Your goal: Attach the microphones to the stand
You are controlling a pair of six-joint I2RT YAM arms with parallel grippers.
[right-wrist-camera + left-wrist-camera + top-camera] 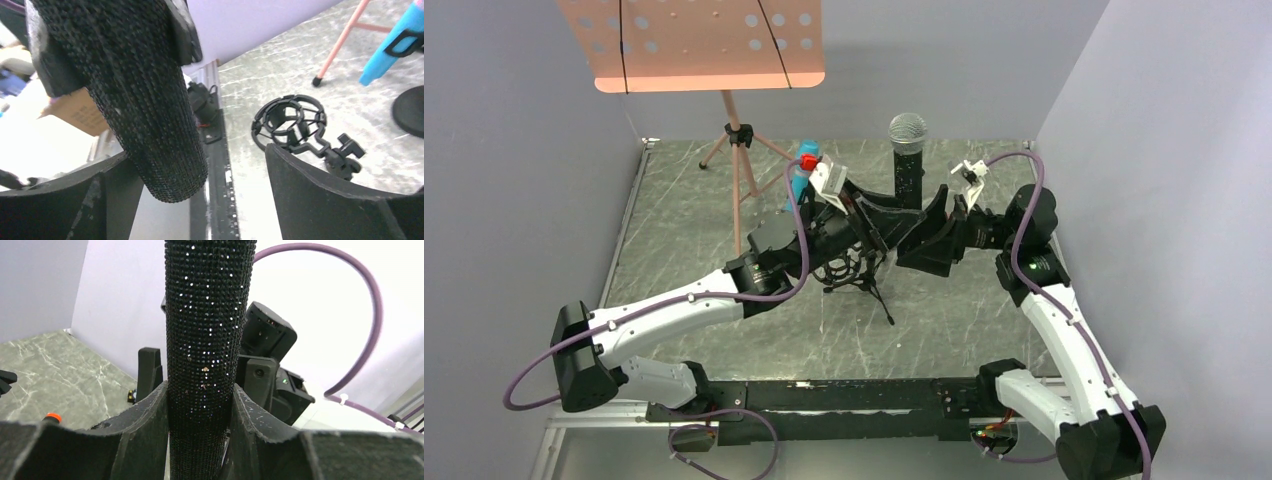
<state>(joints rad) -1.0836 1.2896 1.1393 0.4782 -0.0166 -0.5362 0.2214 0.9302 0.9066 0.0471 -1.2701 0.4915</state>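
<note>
The microphone's body [202, 382] is in my left gripper's hold far below the mesh head, so my right gripper needs to keep the microphone's lower end [176, 182] steady while my left gripper moves up.
The black microphone with the silver mesh head [907, 131] stands upright above the middle of the table. My left gripper [898, 213] is shut on its glittery black body [202, 340]. My right gripper [940, 222] is open beside it; the microphone's lower end [150, 125] hangs between the jaws, close to the left finger [112, 190] and well apart from the right finger [320, 195]. A black shock-mount clip on a small tripod stand [290, 122] sits on the table below [861, 272]. The blue microphone [801, 172] stands held in a holder further back [395, 45]. The orange-ended microphone is not clearly in view.
A pink music stand [690, 42] on a tripod [738, 170] stands at the back left; one leg [340, 45] shows in the right wrist view. A small orange tip [51, 417] shows low in the left wrist view. Grey walls enclose the table.
</note>
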